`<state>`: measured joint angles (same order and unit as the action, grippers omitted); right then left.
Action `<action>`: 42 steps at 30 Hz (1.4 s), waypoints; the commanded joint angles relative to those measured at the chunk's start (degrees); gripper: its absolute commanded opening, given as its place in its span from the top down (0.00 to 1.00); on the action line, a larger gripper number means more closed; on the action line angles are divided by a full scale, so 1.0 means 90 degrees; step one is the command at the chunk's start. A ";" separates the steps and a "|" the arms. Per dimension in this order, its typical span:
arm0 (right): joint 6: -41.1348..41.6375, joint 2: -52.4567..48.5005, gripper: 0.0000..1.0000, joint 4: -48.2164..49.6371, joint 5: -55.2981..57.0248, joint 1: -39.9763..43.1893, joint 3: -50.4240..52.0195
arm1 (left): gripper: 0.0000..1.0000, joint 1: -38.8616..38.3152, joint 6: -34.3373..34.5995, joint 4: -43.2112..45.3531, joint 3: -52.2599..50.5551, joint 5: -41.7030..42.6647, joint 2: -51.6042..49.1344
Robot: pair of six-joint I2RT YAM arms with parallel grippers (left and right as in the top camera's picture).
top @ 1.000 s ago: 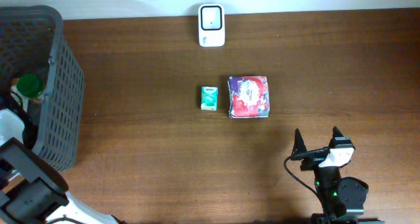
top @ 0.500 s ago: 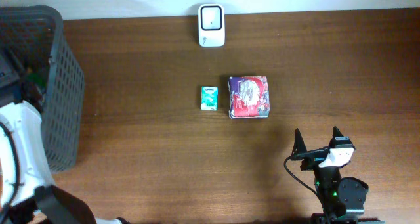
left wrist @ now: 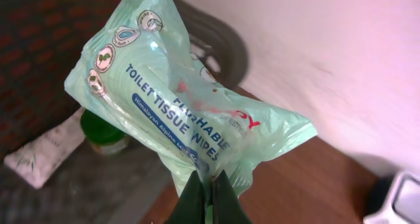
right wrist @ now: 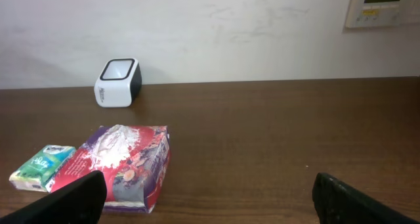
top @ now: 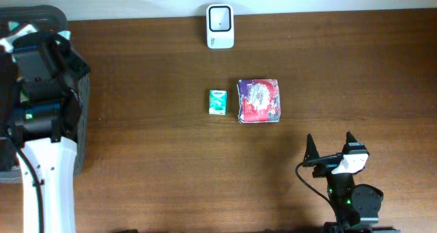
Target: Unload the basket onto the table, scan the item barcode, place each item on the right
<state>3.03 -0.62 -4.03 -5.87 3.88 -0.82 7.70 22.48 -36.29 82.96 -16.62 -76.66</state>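
Note:
My left gripper swings the pale green pack (left wrist: 167, 96), hanging clear of the basket, toward the open table, but the pack will slip out of the shut fingers on the way and land in front of the red-purple pack.
A pale green pack of flushable toilet tissue wipes (left wrist: 177, 99) hangs in the air in the left wrist view. My left gripper (left wrist: 210, 184) is shut on the pack's crimped lower edge, above the dark mesh basket (left wrist: 39, 40). From overhead the left arm (top: 44, 89) covers the basket's top and hides the pack. The white scanner with a dark window (top: 220, 26) stands at the table's far edge, also seen as the scanner (right wrist: 118, 82) from the right wrist. My right gripper (top: 330, 139) rests open at the near right, nothing between its fingers.
A small green pack (top: 217, 102) and a red-purple pack (top: 259, 100) lie side by side mid-table. Inside the basket lie a green-lidded container (left wrist: 105, 132) and a white packet (left wrist: 42, 159). The basket wall (top: 80, 134) stands at the table's left end.
My left arm has risen out of the basket and now stands over it with the wipes pack held. The right arm and the table items have not moved.

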 commanded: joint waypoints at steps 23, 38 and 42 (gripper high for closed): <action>0.0022 0.0041 0.01 -0.0005 0.0056 0.0032 0.0056 | 0.89 -0.2368 -0.3993 -0.1234 0.0073 0.4267 -0.1637; 0.0022 0.0041 0.01 -0.0005 0.0056 0.0032 0.0056 | 0.01 -0.4061 0.0306 -0.3546 -0.0090 0.3878 -0.2506; 0.0022 0.0041 0.01 -0.0005 0.0056 0.0032 0.0056 | 0.01 -0.4835 0.2948 -0.3303 -0.0595 0.2531 -0.2637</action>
<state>3.01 -0.62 -4.03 -5.87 3.88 -0.82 -32.40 30.96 -67.31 80.66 14.41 -99.50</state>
